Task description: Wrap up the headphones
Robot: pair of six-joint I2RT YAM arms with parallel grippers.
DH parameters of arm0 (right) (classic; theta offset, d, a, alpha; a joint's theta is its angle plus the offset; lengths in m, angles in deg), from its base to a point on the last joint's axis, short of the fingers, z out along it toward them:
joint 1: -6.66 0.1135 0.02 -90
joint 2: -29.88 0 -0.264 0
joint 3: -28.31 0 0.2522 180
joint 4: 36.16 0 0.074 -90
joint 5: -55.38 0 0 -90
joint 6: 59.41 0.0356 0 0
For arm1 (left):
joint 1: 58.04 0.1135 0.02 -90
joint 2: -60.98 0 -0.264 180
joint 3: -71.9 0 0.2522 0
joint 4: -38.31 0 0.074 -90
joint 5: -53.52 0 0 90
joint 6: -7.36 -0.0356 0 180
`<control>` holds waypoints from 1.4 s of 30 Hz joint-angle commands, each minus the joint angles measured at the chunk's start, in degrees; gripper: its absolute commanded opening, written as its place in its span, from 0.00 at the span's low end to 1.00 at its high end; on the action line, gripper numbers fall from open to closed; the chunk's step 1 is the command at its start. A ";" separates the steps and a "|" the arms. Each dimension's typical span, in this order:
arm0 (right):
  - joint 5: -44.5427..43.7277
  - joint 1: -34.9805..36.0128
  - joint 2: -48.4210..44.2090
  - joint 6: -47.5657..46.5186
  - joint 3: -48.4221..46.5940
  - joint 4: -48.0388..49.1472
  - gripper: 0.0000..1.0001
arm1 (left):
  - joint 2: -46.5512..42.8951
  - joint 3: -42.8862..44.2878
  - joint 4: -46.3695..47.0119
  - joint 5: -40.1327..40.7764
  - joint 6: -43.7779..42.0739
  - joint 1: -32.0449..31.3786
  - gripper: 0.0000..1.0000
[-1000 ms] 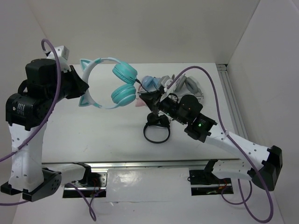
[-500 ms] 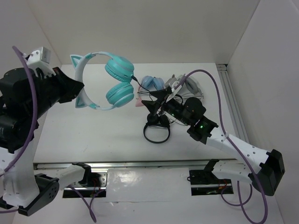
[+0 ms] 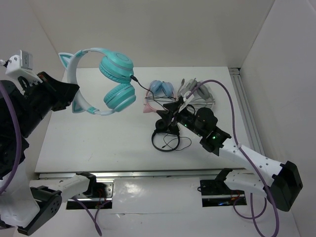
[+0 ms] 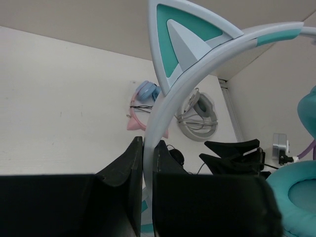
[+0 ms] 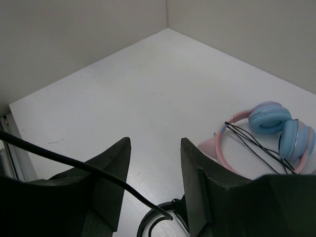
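I should use my left gripper to swing the teal headphones back toward my right gripper, so the cable stretched out (image 3: 146,90) to it winds round the cups (image 3: 120,96).
The teal cat-ear headphones (image 3: 117,66) hang in the air at the upper left. My left gripper (image 3: 73,92) is shut on their whitish-teal band (image 4: 173,103); the fingers pinch it at the left wrist view's lower middle (image 4: 148,144). Two teal ear cups show at right. Their thin black cable (image 3: 140,84) runs from the cups toward my right gripper (image 3: 168,108). In the right wrist view the cable (image 5: 98,173) lies across the left finger, bends in the gap and runs on down. The right gripper (image 5: 155,143) is open and holds nothing.
Pink-banded blue-cupped headphones (image 3: 160,89) and grey headphones (image 3: 200,91) lie at the back of the table. Small black headphones (image 3: 165,139) lie under my right gripper. White walls close in the table on three sides.
My left arm has lifted the teal headphones higher and further left. My right gripper has shifted slightly right, and the cable now stretches longer between them.
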 commanded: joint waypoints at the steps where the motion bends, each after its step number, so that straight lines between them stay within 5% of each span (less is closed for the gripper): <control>1: 0.55 -1.10 -2.44 0.89 0.99 3.11 0.52 | 1.08 0.83 6.25 3.10 3.04 0.25 0.00; 4: 0.55 -1.63 -2.97 0.89 1.61 3.11 0.49 | 1.62 -1.01 6.86 3.72 3.56 0.25 0.00; 11: 0.55 -1.63 -1.12 2.03 2.66 3.64 0.13 | 4.43 -1.46 8.97 6.09 4.79 0.25 0.00; 17: 3.09 -1.63 -1.91 3.69 4.15 3.11 0.13 | 6.19 1.18 8.97 4.61 6.55 0.25 0.00; 21: 4.50 -1.63 -3.93 4.84 4.78 3.11 0.30 | 4.88 -0.05 11.42 0.56 7.08 0.25 0.00; 30: 9.07 -1.63 -8.42 7.48 8.91 4.08 0.45 | 0.22 3.01 13.10 -5.06 10.94 0.25 0.00; 37: 9.07 -1.63 -8.95 8.00 10.14 4.78 0.43 | -2.60 4.78 13.62 -5.07 12.00 0.25 0.00; 42: 10.83 -1.63 -6.93 9.58 10.14 7.68 0.00 | -3.13 4.08 13.63 -6.13 12.53 0.25 0.00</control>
